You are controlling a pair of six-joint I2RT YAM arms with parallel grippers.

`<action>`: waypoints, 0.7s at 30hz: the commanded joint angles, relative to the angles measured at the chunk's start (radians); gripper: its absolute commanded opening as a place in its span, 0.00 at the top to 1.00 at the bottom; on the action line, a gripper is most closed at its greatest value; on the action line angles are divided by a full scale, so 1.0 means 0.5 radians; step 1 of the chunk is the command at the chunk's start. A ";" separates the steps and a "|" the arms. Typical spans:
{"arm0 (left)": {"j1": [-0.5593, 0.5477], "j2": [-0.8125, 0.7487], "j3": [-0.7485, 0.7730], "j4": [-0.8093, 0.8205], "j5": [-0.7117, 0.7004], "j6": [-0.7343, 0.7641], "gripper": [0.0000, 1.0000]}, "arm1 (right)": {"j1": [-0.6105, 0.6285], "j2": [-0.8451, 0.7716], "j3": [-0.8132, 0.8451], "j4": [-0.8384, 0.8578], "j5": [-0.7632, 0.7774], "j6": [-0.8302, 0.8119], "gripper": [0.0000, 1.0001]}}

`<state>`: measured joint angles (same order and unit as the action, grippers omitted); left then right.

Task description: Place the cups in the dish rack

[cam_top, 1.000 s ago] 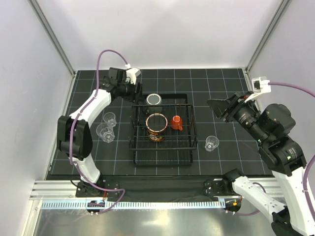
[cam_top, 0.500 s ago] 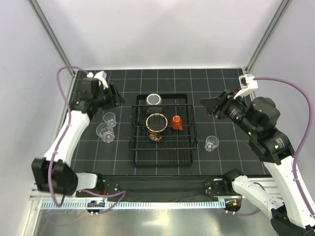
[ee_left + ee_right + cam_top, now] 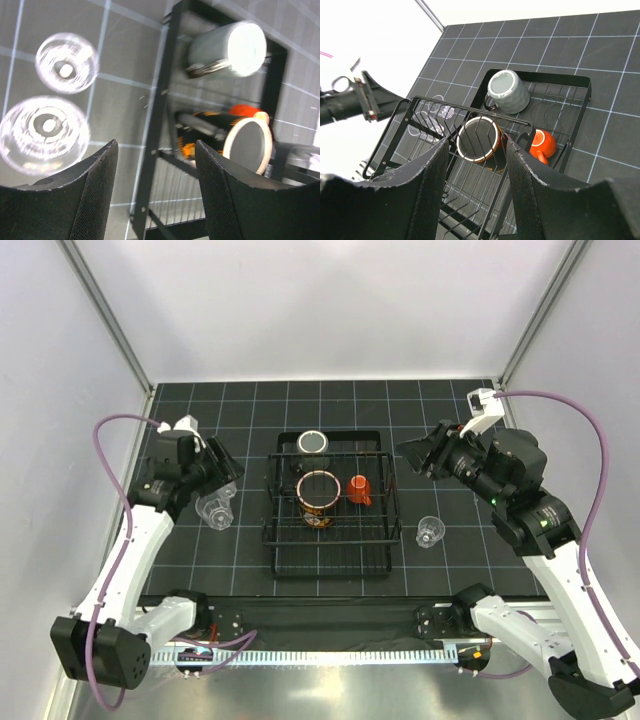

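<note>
My left gripper keeps going down until its fingers are on both sides of the cup's rim (image 3: 87,141) and then close, because open mat (image 3: 118,122) separates the nearer clear cup from the rack.
The black wire dish rack (image 3: 272,540) stands mid-table. In it are the large dark patterned mug (image 3: 318,495), the small orange cup (image 3: 359,489) and the upturned grey-green cup (image 3: 313,442). One clear cup (image 3: 429,531) stands right of the rack. Another clear cup (image 3: 214,510) stands left of it, and the left wrist view shows two side by side there (image 3: 66,69) (image 3: 45,135). My left gripper (image 3: 222,468) hangs open and empty over those left cups. My right gripper (image 3: 415,452) is open and empty, above the table right of the rack's far corner.
White walls and metal posts (image 3: 105,320) bound the black gridded mat (image 3: 450,570) on the left, back and right. The rack's raised wire sides (image 3: 465,105) stand above the mat. In the right wrist view my left gripper (image 3: 370,97) shows beyond the rack.
My left arm has swung from the rack's far-left corner out to the left and nearer, and now hangs over the two clear cups. My right gripper has shifted left toward the rack.
</note>
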<state>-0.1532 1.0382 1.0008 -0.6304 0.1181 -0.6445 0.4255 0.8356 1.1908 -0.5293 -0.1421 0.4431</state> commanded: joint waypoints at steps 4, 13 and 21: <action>-0.022 0.038 -0.167 -0.080 -0.337 -0.144 0.39 | 0.008 -0.027 0.018 0.077 0.002 -0.027 0.48; -0.031 0.037 -0.339 0.037 -0.524 -0.220 0.41 | 0.008 -0.039 -0.013 0.074 0.011 -0.036 0.48; -0.031 0.163 -0.394 0.135 -0.528 -0.251 0.46 | 0.011 -0.048 -0.025 0.068 0.014 -0.043 0.48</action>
<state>-0.1642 1.1049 0.8127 -0.6189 -0.1150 -0.7551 0.4255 0.8230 1.1824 -0.5301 -0.1413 0.4404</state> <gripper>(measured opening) 0.550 0.520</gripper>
